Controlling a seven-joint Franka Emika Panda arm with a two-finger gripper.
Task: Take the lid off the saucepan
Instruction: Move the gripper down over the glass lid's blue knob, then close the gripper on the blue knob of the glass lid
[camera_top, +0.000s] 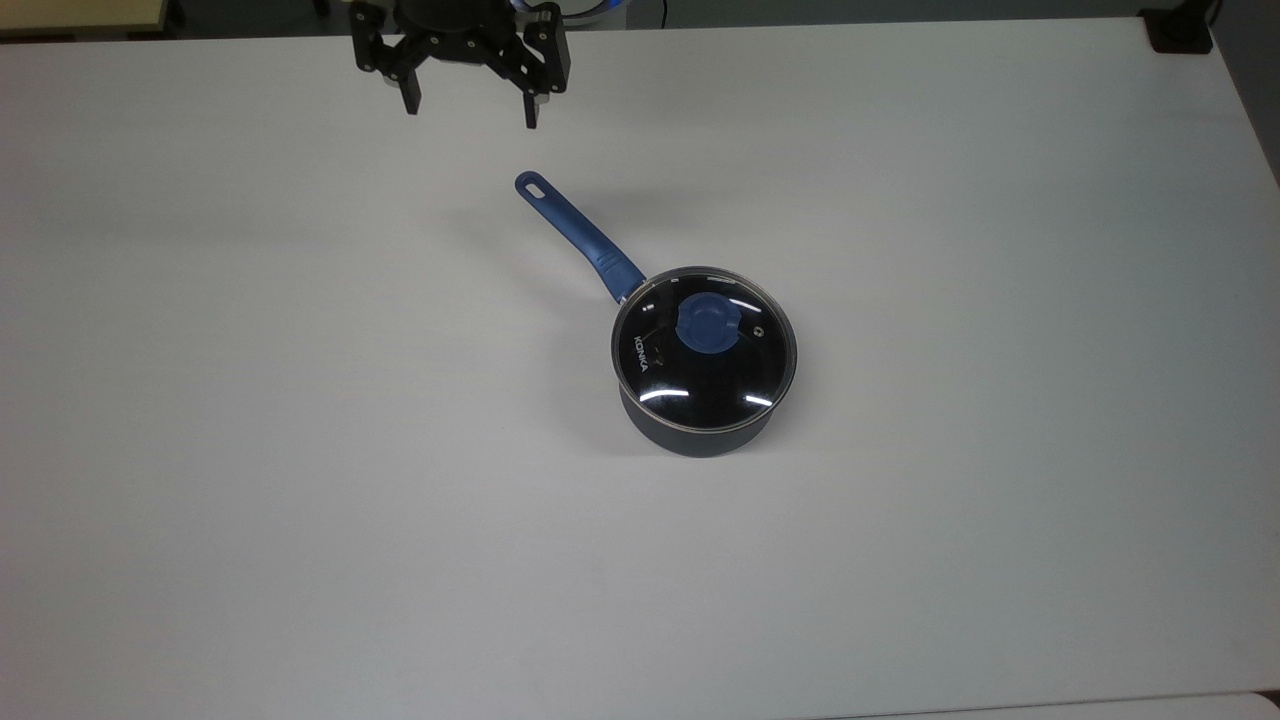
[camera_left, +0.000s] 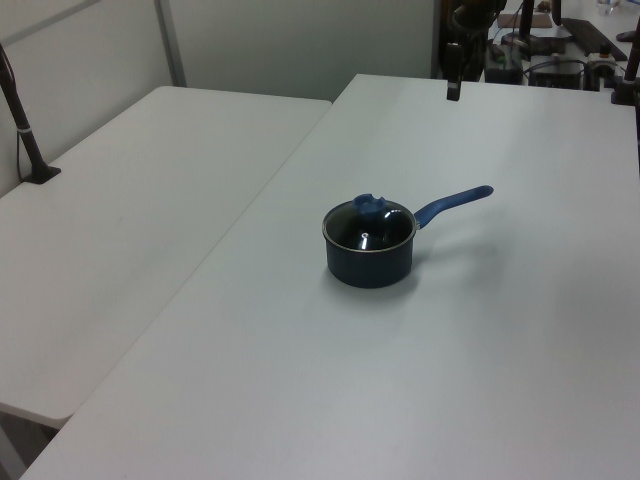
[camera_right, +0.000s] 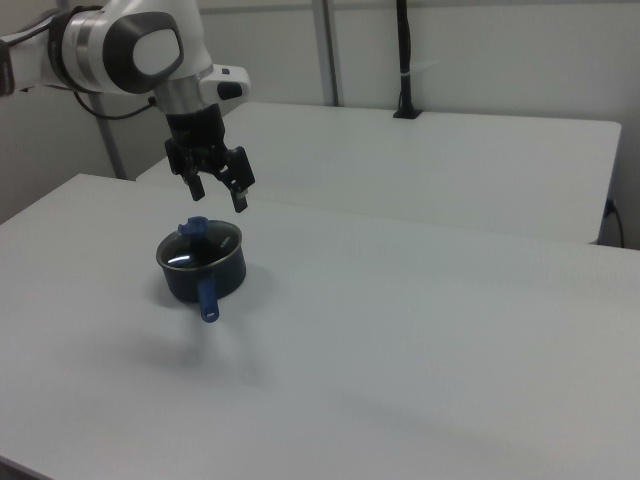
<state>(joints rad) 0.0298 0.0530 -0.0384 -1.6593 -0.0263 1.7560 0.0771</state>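
Note:
I should expect to find an empty saucepan (camera_left: 369, 267) when I take the lid off, because only a dark inside can be seen through the glass (camera_left: 352, 232) lid.
The saucepan (camera_top: 700, 432) is a small dark pot with a long blue handle (camera_top: 580, 235), standing near the middle of the white table (camera_top: 300, 450). The glass lid (camera_top: 700, 375) sits on it, blue knob (camera_top: 708, 325) in its centre. The handle points toward the top view's upper left. My gripper (camera_top: 471, 112) hangs open and empty above the table's far edge, beyond the handle's slotted end and apart from it. In the right view the gripper (camera_right: 219, 197) hovers above and in front of the saucepan (camera_right: 205, 277) and its lid (camera_right: 200, 250), on the handle's side. The left view has the saucepan (camera_left: 368, 262) at centre.
A second white table (camera_left: 130, 200) adjoins along the left view's left, with a black clamped post (camera_left: 25, 120) on it. Dark equipment (camera_left: 560, 50) stands past the far end. A black clamp (camera_top: 1180, 30) sits at the top view's upper right corner.

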